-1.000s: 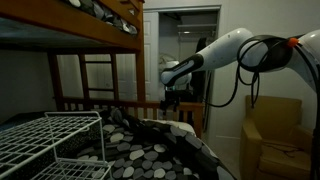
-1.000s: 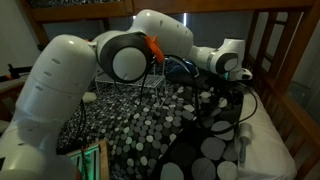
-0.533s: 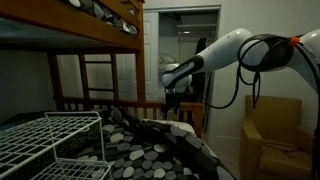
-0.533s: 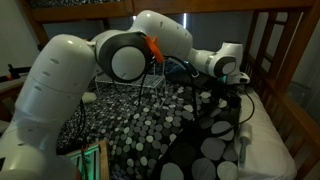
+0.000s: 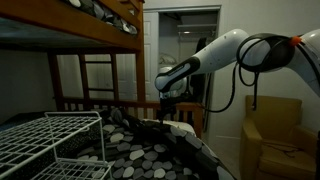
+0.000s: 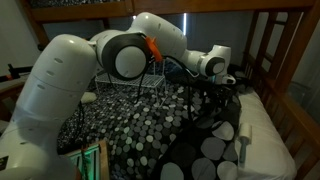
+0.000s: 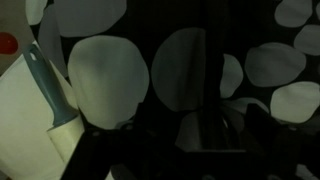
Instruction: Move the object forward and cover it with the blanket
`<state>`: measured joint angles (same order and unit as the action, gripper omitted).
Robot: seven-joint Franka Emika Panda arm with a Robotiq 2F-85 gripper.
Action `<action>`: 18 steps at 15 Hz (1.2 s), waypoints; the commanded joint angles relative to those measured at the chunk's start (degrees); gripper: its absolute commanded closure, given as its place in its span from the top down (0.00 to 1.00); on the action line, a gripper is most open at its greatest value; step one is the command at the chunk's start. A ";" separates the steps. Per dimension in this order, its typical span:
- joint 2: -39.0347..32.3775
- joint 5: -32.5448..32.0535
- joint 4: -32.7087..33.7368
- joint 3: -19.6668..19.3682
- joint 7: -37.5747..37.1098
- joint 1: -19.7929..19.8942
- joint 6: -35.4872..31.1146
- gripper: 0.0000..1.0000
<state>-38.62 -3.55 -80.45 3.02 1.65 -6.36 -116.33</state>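
Observation:
The blanket's edge [image 5: 168, 129] is wrinkled and loose, so when I pull the blanket, it will spread over the object and reach the wooden rail.
The blanket [image 5: 150, 150] is black with white and grey round spots and lies rumpled over the bed; it also shows in an exterior view [image 6: 140, 125] and fills the wrist view [image 7: 105, 80]. My gripper [image 5: 168, 102] hangs, pointing down, just above the blanket's far part [image 6: 215, 95]. In the wrist view its jaws [image 7: 200, 140] show as dark shapes at the bottom, spread wide open. A slim grey-blue object [image 6: 243, 143] lies at the blanket's edge on the white sheet [image 6: 268, 135]. It shows at the left of the wrist view [image 7: 52, 85].
A white wire rack [image 5: 50, 135] [image 6: 150, 85] stands on the bed, seen also behind the arm. The wooden bunk frame [image 5: 95, 42] and side rail [image 6: 292, 70] enclose the bed. A tan armchair [image 5: 275, 135] stands beyond the bed.
My gripper has shifted sideways over the blanket, away from the white sheet's side, and dropped slightly. The blanket and the grey-blue object have not moved.

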 commanded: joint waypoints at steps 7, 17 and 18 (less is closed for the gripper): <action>-0.31 -3.73 -7.33 -0.42 -0.39 -2.84 -0.08 1.00; -1.69 -8.46 -11.61 -1.33 -1.04 -3.70 -12.30 0.45; -1.82 -9.04 -11.66 -1.51 -1.00 -3.75 -13.64 0.38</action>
<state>-40.56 -10.52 -90.57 2.62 1.47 -9.45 -126.15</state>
